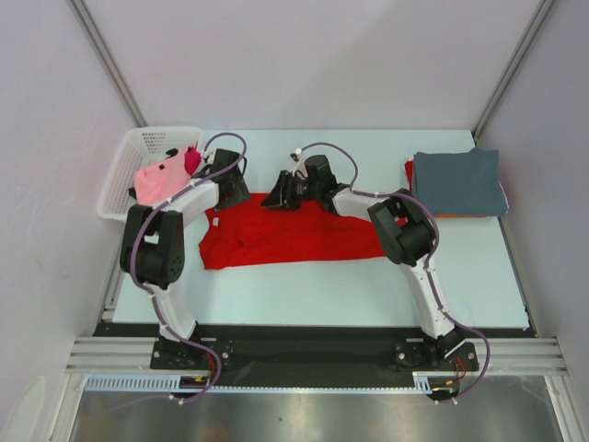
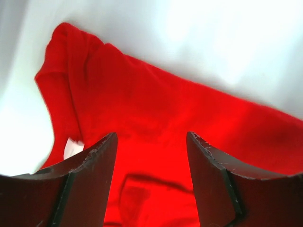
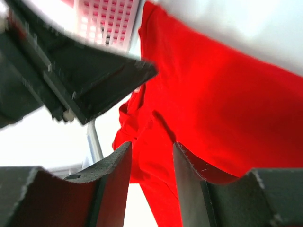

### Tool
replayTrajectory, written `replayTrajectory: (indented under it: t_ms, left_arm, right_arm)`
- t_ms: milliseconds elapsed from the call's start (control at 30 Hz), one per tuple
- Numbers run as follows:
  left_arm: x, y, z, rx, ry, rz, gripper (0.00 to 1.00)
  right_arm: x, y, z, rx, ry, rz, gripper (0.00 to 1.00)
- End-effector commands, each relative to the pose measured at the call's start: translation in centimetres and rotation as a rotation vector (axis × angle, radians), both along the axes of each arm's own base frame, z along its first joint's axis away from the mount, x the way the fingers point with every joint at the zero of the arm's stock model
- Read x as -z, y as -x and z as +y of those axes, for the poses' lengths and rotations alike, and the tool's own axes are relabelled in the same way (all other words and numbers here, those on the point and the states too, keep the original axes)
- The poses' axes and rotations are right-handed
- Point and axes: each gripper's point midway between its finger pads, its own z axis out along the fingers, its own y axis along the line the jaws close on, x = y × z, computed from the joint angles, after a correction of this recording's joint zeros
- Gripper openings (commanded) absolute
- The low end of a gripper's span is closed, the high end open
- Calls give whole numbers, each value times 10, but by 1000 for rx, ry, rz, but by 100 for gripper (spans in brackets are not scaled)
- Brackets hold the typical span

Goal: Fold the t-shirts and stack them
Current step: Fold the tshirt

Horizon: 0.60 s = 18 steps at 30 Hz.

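A raised fold (image 3: 164,126) is bunching up the red t-shirt near its label end, so next my right gripper pulls the cloth out past the t-shirt's near edge (image 1: 253,264) before folding.
A plain bright red t-shirt (image 1: 285,238) lies spread across the middle of the table, bunched up by a raised fold near its label end. My left gripper (image 1: 232,189) hovers over its far left corner, jaws open, with only red cloth (image 2: 156,104) and a white label below them. My right gripper (image 1: 281,195) is at the shirt's far edge, close beside the left one. In the right wrist view its jaws (image 3: 151,145) stand apart with nothing between them, the red shirt (image 3: 213,94) lying below. A folded grey-blue t-shirt (image 1: 457,182) lies on an orange one at the far right. A pink t-shirt (image 1: 161,180) sits in the basket.
A white lattice basket (image 1: 138,152) stands at the far left corner, just behind my left arm. The left gripper's dark body (image 3: 94,80) shows close in the right wrist view. The table's front edge runs along the arm bases.
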Motion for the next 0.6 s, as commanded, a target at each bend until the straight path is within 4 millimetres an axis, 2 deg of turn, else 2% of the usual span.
replayTrajectory:
  t_ms: [0,33,67,100,133,267,400,500,533,567]
  left_arm:
    - [1,-13,3,-44,17,45,66]
    - [15,-13,7,-67,-1,88,66]
    - [19,-14,10,-77,-10,110,66]
    - [18,-16,10,-80,-12,120,66]
    - [28,-16,9,-74,-10,147,66]
    - [35,-20,10,-67,2,168,66]
    - [44,-24,13,-66,2,201,66]
    - [49,-27,16,-61,-7,215,65]
    - [49,-28,18,-62,-9,215,64]
    - [48,-28,19,-64,-11,215,64]
  right_arm:
    - [-5,13,19,-136,-85,18,45]
    - [-2,16,22,-152,-85,23,45]
    - [0,16,23,-159,-84,23,45]
    - [10,18,25,-173,-80,34,45]
    - [13,18,26,-176,-79,39,45]
    - [30,20,30,-201,-76,74,45]
    - [34,39,31,-276,-84,88,44]
    - [31,56,22,-318,-73,80,44]
    - [40,64,12,-326,-62,97,44]
    - [23,67,9,-335,-82,72,44]
